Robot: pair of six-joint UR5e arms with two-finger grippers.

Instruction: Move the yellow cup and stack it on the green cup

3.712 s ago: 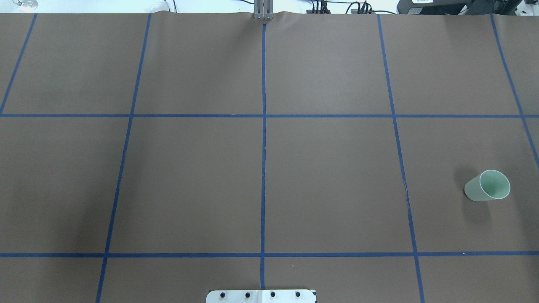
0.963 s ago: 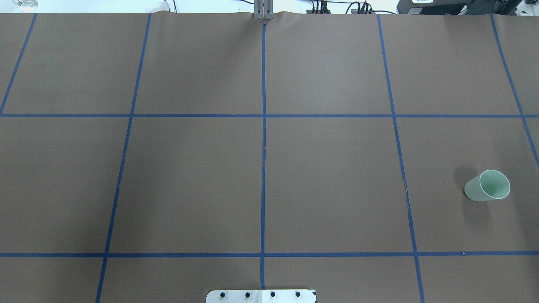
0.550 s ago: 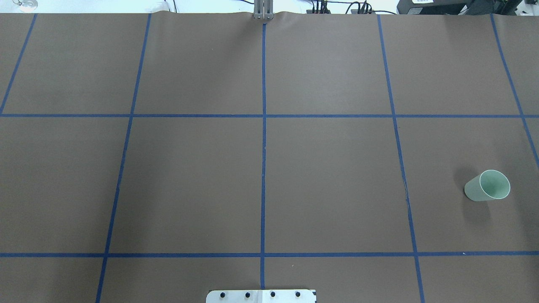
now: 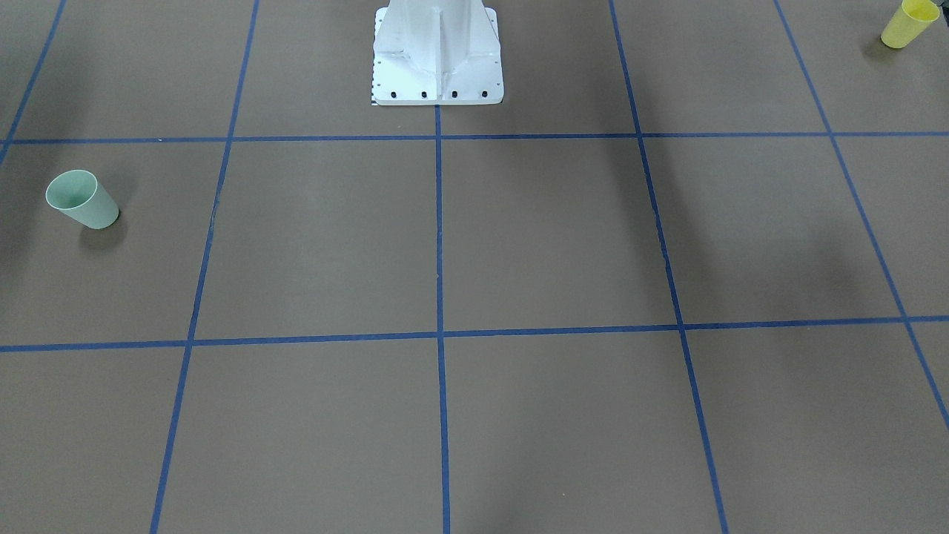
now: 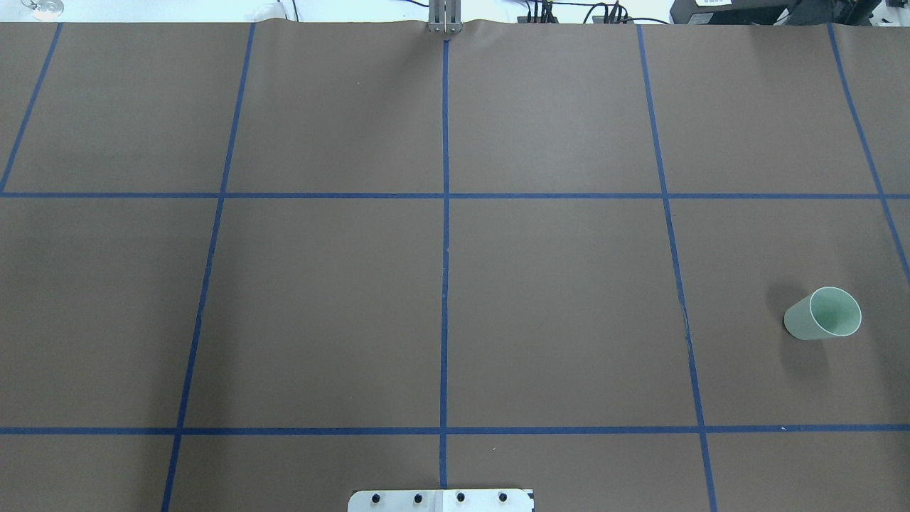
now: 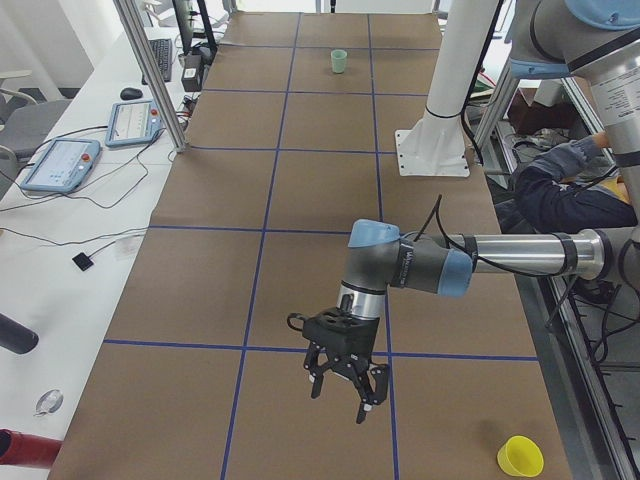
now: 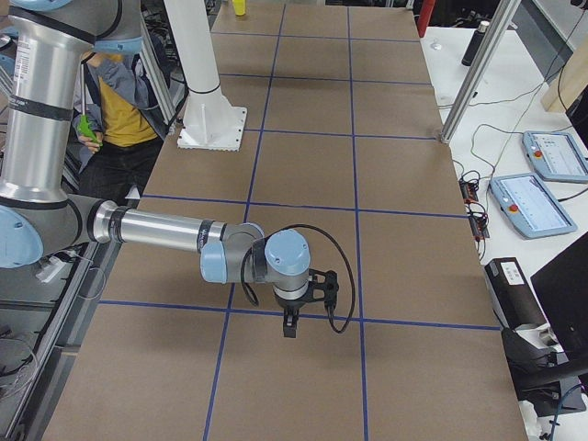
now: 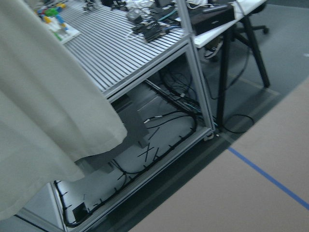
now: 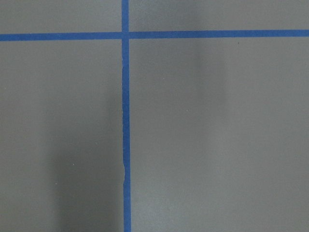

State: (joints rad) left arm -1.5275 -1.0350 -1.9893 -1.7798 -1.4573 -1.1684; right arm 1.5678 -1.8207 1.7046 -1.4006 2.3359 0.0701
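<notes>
My left gripper tilts toward the table's edge, away from the yellow cup. Next, I turn it level and lower it to face the yellow cup's side.
The yellow cup stands upright near the table's corner on my left side; it also shows in the exterior left view and far off in the exterior right view. The green cup stands upright far on my right side, also seen in the front-facing view and the exterior left view. My left gripper hangs above the table, well left of the yellow cup in that view. My right gripper points down over a blue line. Both are open.
The white robot base stands at the table's middle edge. Blue tape lines grid the brown table. A seated person is beside the base. Aluminium posts and tablets stand along the operators' side.
</notes>
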